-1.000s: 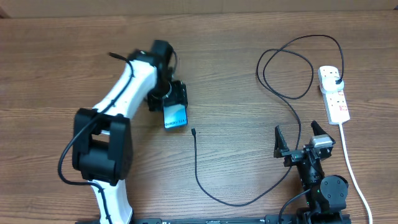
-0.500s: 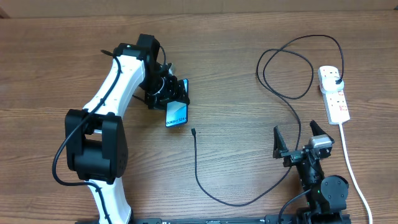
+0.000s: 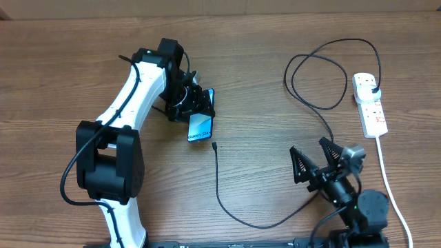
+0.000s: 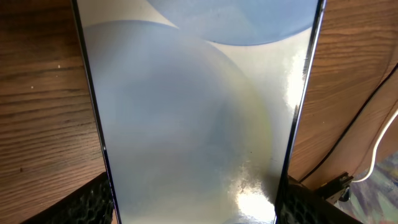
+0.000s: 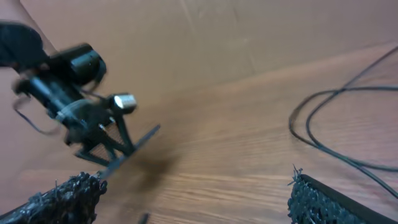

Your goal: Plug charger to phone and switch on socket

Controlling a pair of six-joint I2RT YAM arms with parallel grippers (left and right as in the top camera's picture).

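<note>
My left gripper is across the phone's screen (image 4: 193, 124) and holds the phone tilted. So my right gripper should pinch the phone's side (image 3: 211, 131) near the phone's lower end before plugging in the charger.
My left gripper (image 3: 194, 105) is shut on the phone (image 3: 200, 127), a slim handset with a light blue screen, and holds it tilted above the table left of centre. The phone's screen (image 4: 199, 106) fills the left wrist view between both fingers. The charger (image 3: 219, 182) is a thin black cable; its connector tip (image 3: 214, 145) lies on the table just below the phone, and its plug sits in the white socket strip (image 3: 370, 107) at the right. My right gripper (image 3: 311, 160) is open and empty near the front right, turned leftwards. The right wrist view shows the left arm with the phone edge-on (image 5: 127, 151) and loops of cable (image 5: 329, 124).
The strip's thick white cord (image 3: 387, 182) runs down the right side of the wooden table (image 3: 83, 41) past my right arm. The black cable loops wide across the right half.
My left gripper has carried the phone a little right and up. My right gripper has swung left and tilted, still open.
</note>
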